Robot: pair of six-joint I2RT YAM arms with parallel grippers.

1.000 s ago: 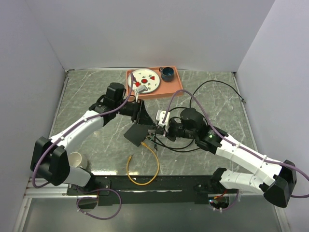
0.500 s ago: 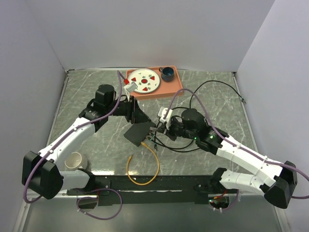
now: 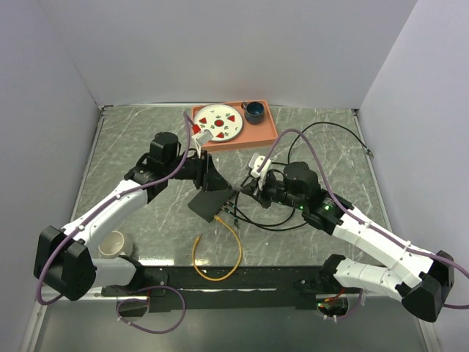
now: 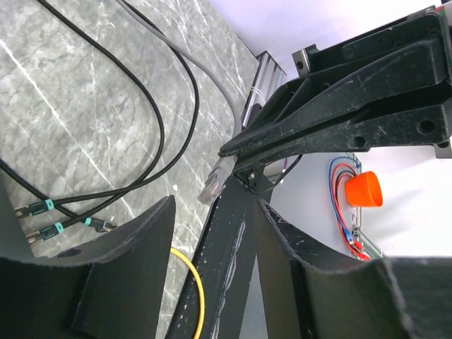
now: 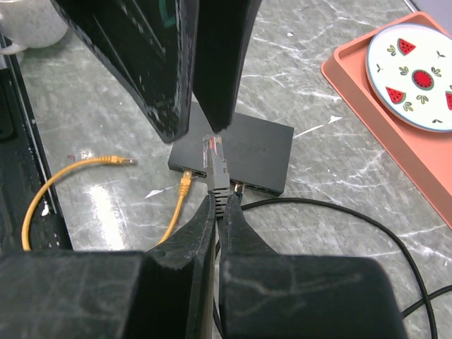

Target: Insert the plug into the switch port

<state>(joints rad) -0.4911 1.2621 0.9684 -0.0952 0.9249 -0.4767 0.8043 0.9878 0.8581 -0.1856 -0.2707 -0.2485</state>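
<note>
The grey plug (image 5: 218, 174) sits crooked in my right gripper, so my left gripper should hold its clear tip (image 5: 212, 147) while my right gripper opens and takes hold of the plug straight.
The flat black switch box (image 5: 248, 150) lies on the marble table, also seen from above (image 3: 211, 203). Its port row (image 5: 227, 185) faces my right gripper, with a yellow cable's plug (image 5: 185, 182) in one port. My right gripper (image 5: 219, 198) is shut on a grey plug (image 5: 217, 168), which it holds just in front of and above the port row, outside any port. My left gripper (image 3: 212, 178) is open and empty over the box's far edge. Its fingers (image 5: 215, 63) show in the right wrist view. In the left wrist view part of the box shows at the left edge, and the plug (image 4: 214, 181) shows.
An orange tray (image 3: 265, 132) with a watermelon plate and a blue cup (image 3: 254, 111) stands at the back. Black cables (image 5: 339, 212) loop to the right of the box. A yellow cable (image 3: 214, 257) lies near the black front rail (image 4: 226, 275). A white mug (image 3: 115, 242) stands front left.
My left arm's elbow has swung left while its gripper stays over the box. My right wrist has shifted slightly right and back, still gripping the plug.
</note>
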